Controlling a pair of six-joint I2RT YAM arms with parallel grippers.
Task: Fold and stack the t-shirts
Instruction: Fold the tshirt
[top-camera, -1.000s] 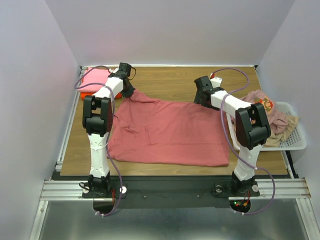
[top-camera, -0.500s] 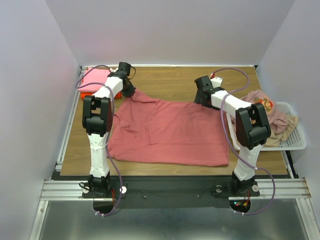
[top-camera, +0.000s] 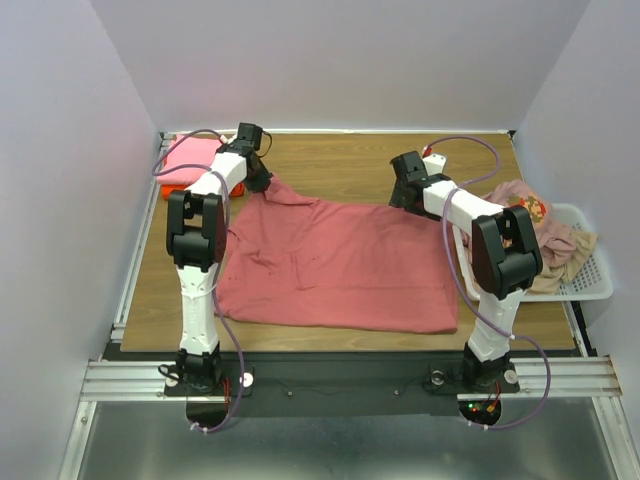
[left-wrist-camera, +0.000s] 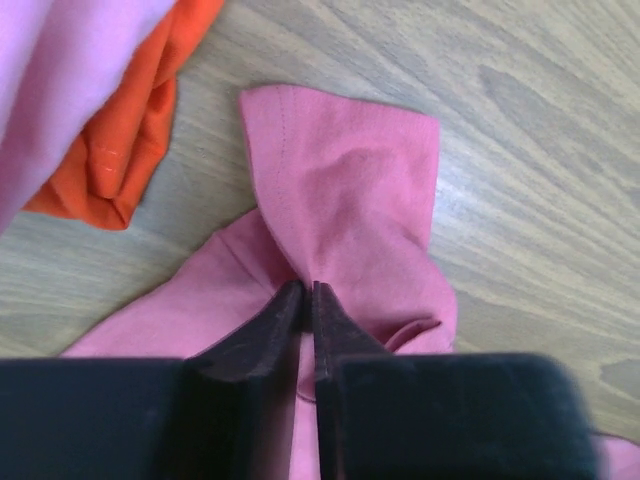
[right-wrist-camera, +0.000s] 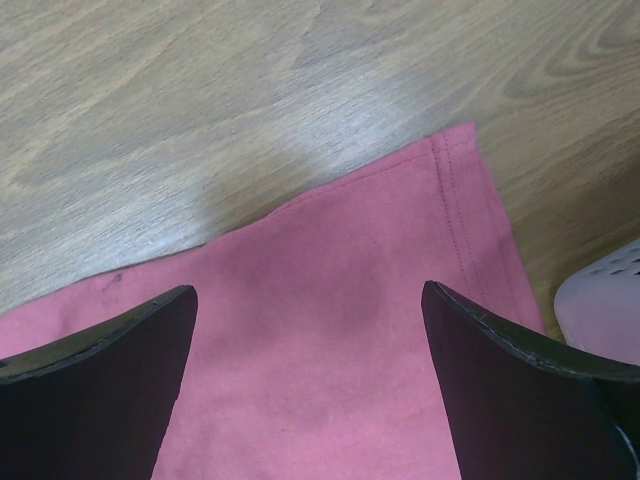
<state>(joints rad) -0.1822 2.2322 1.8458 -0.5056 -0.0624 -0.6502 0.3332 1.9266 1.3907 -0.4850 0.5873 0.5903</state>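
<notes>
My right gripper's open fingers are above flat cloth (right-wrist-camera: 310, 320), so next my right gripper moves over to the far edge (right-wrist-camera: 425, 150) beside the hem corner and pinches it before folding.
A dusty rose-red t-shirt (top-camera: 340, 265) lies spread flat across the middle of the table. My left gripper (top-camera: 258, 185) is at the shirt's far left sleeve (left-wrist-camera: 340, 190). Its jaws (left-wrist-camera: 308, 290) stand almost together, and the cloth gathers into folds at their tips. My right gripper (top-camera: 400, 200) hovers over the shirt's far right corner (right-wrist-camera: 450, 200). It stands wide open (right-wrist-camera: 310, 300) with only flat cloth below it. A folded light pink t-shirt (top-camera: 190, 155) rests on a folded orange one (left-wrist-camera: 120, 130) at the back left.
A white mesh basket (top-camera: 590, 285) stands at the right table edge, holding several crumpled shirts (top-camera: 545, 235); its rim (right-wrist-camera: 605, 300) shows beside my right finger. Bare wood lies beyond the shirt's far edge. White walls close in the table on three sides.
</notes>
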